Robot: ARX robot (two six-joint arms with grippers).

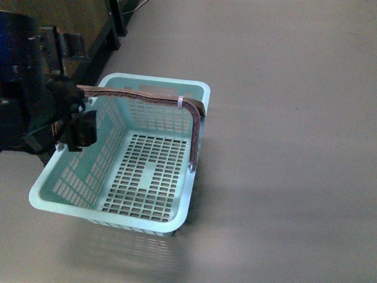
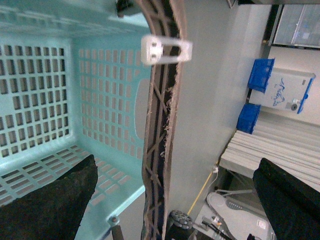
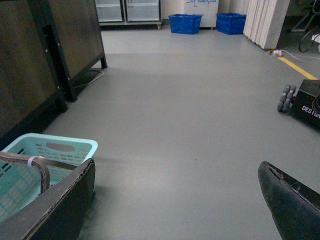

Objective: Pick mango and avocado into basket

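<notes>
The brown-grey handle's halves (image 1: 135,95) are held together by a white tie (image 1: 180,102), so they will stay joined, with the light teal basket hanging open below, when the robot lifts.
The light teal basket (image 1: 197,94) stands on the grey floor with nothing inside it. Its brown-grey handle (image 1: 147,94), bound with a white tie (image 1: 181,102), is raised over the far side. My left gripper (image 1: 79,127) is open at the basket's left rim, by the handle's end. In the left wrist view the handle (image 2: 160,125) runs between the open left gripper's (image 2: 170,200) fingers, with the basket's wall (image 2: 100,90) beside it. My right gripper (image 3: 175,210) is open over bare floor, with the basket (image 3: 55,147) to one side. The mango and the avocado are out of view.
A dark cabinet (image 3: 30,65) stands behind the basket. Two blue crates (image 3: 185,22) sit at the far wall. A black wheeled device (image 3: 305,100) rests near a yellow floor line (image 3: 300,67). Grey floor stretches to the right of the basket (image 1: 294,147).
</notes>
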